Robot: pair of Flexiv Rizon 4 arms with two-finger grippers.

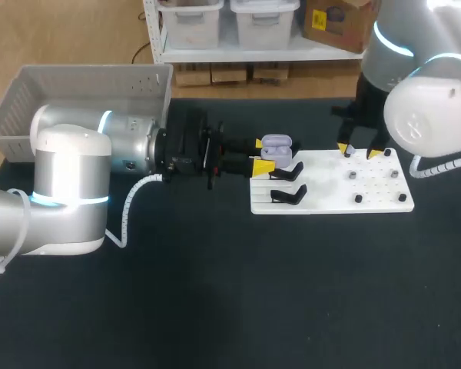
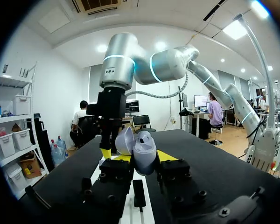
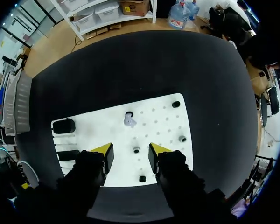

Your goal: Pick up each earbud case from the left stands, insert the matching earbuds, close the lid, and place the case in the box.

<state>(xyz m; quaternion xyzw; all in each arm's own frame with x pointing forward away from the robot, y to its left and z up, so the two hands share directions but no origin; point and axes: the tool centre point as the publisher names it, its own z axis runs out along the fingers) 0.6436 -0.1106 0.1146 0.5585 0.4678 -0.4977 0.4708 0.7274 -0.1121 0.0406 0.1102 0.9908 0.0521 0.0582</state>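
The dark top of a separate peg can be seen behind the pale earbud. The earbud will come loose when I lift, and the peg will stay standing.
A lavender earbud case with its lid up is held over the white board's back left corner. My left gripper is shut on it. In the left wrist view the case sits between the two yellow tips, its lid tilted back. My right gripper hangs open over the board's far edge with nothing between its fingers. Seen from the right wrist, that gripper is above the board, and a pale earbud sits on a peg ahead of it. Two black stands on the board's left side are bare.
A grey basket stands at the table's back left, behind my left arm. Several small dark pegs dot the board's right half. My right arm rises just ahead of the held case. Dark tabletop surrounds the board.
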